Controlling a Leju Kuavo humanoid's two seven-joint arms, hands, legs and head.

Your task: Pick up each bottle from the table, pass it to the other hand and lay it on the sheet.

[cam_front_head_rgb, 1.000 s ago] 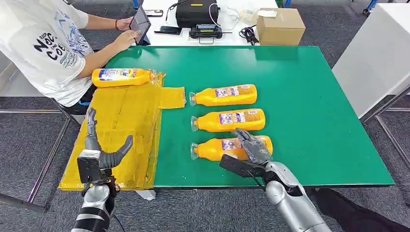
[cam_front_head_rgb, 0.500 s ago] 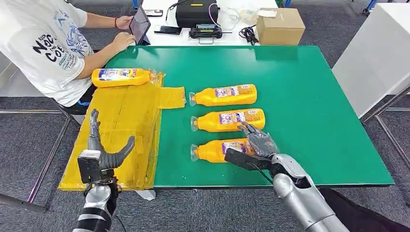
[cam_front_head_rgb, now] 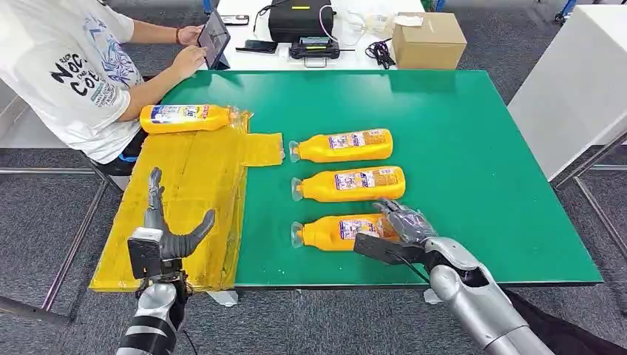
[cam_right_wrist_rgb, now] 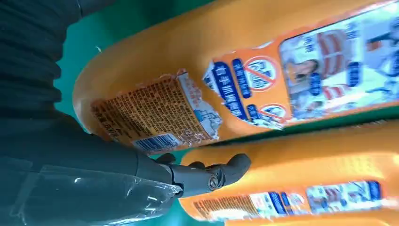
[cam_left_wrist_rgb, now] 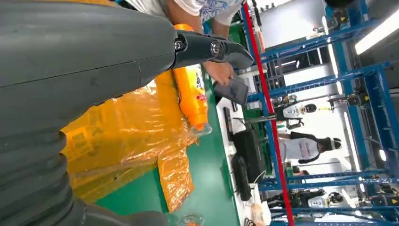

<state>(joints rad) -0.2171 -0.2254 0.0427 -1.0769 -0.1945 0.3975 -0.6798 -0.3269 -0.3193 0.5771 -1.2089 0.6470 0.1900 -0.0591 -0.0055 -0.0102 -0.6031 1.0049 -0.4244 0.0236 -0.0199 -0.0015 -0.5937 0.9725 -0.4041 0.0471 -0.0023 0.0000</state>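
I should expect a big logo label hidden underneath when I pass the nearest bottle point(cam_front_head_rgb: 323, 233) over, because the bottle shows a small-print label point(cam_front_head_rgb: 358, 228) on top.
Three orange bottles lie on the green table point(cam_front_head_rgb: 458, 148): far point(cam_front_head_rgb: 340, 146), middle point(cam_front_head_rgb: 347, 183) and nearest point(cam_front_head_rgb: 333, 231). A fourth bottle point(cam_front_head_rgb: 185, 117) lies at the far edge of the yellow sheet point(cam_front_head_rgb: 192, 192). My right hand point(cam_front_head_rgb: 395, 229) sits at the nearest bottle's base end, fingers over its far side and thumb on its near side; the bottle still lies on the table. In the right wrist view a fingertip point(cam_right_wrist_rgb: 221, 173) lies between the nearest bottle point(cam_right_wrist_rgb: 188, 61) and the middle one point(cam_right_wrist_rgb: 306, 174). My left hand point(cam_front_head_rgb: 166, 233) hovers over the sheet's near part, fingers spread and holding nothing.
A person in a white shirt point(cam_front_head_rgb: 66, 66) sits at the table's far left corner using a tablet point(cam_front_head_rgb: 214, 33). Behind the table stand a cardboard box point(cam_front_head_rgb: 429, 38) and black devices point(cam_front_head_rgb: 299, 22). The table's right half is bare green.
My right hand has slid to the right along the nearest bottle to its base end. My left hand has shifted slightly right and forward over the sheet. The nearest bottle has shifted slightly toward the table's near edge; the other bottles have not moved.
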